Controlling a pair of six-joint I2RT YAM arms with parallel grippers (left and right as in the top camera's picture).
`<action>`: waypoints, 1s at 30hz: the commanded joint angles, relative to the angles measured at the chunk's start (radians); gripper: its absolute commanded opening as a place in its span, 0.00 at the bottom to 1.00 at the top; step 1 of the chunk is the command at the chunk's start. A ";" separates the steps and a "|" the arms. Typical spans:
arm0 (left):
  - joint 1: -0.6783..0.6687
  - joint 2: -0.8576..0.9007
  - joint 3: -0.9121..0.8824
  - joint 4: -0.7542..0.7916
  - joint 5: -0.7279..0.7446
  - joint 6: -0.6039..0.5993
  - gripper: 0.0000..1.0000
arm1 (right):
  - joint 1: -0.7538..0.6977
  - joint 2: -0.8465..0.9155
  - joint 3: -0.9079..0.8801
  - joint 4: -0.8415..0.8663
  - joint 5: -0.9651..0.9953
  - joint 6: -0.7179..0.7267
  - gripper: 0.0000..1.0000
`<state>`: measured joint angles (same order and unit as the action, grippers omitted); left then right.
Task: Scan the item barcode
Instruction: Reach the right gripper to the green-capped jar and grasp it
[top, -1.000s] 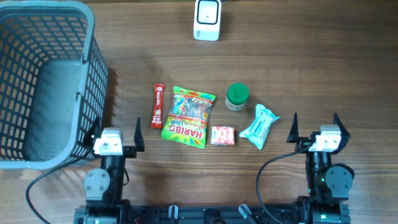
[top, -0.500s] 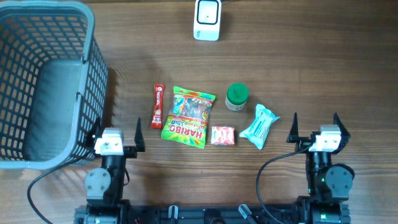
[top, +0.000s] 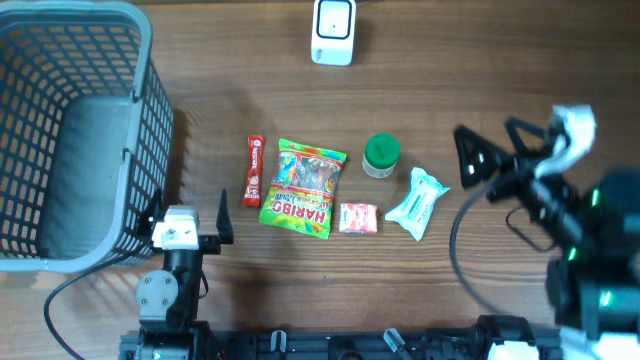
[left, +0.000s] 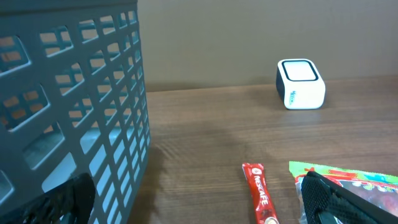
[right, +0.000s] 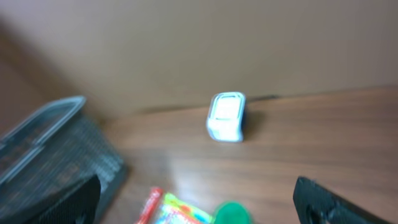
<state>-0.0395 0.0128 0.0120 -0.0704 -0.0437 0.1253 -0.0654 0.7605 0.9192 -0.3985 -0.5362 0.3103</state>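
Note:
The green-lidded jar (top: 379, 165) is clear of the Haribo bag and the tissue pack. My right gripper should carry on moving toward the jar until the gripper's open fingers are on both sides of the lid (top: 382, 149).
A row of items lies mid-table: a red Nescafe stick (top: 253, 170), a Haribo bag (top: 303, 187), a small pink packet (top: 359, 218), a green-lidded jar (top: 381, 155) and a teal tissue pack (top: 417, 203). The white scanner (top: 333, 32) stands at the far edge. My left gripper (top: 188, 212) is open near the front edge, empty, with the stick (left: 258, 193) ahead of it. My right gripper (top: 495, 150) hangs open and empty above the table, right of the jar. Its blurred view shows the scanner (right: 227, 116) and the green lid (right: 233, 214).
A large grey plastic basket (top: 70, 130) fills the left side, its wall (left: 74, 106) close beside my left gripper. Bare wood lies between the items and the scanner, and to the right of the tissue pack.
My right arm has lifted from its rest at the front right and swung forward and left toward the items, jaws still open. The left arm and all the items have not moved.

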 joint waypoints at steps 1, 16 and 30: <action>-0.002 -0.008 -0.006 0.002 0.001 -0.010 1.00 | 0.005 0.194 0.148 -0.089 -0.291 0.009 1.00; -0.002 -0.008 -0.006 0.002 0.001 -0.009 1.00 | 0.324 0.615 0.438 -0.469 0.432 0.214 1.00; -0.002 -0.008 -0.006 0.002 0.001 -0.009 1.00 | 0.377 0.869 0.605 -0.636 0.485 0.159 0.99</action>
<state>-0.0395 0.0120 0.0120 -0.0708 -0.0437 0.1253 0.2962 1.5829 1.5101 -1.0283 -0.0303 0.5030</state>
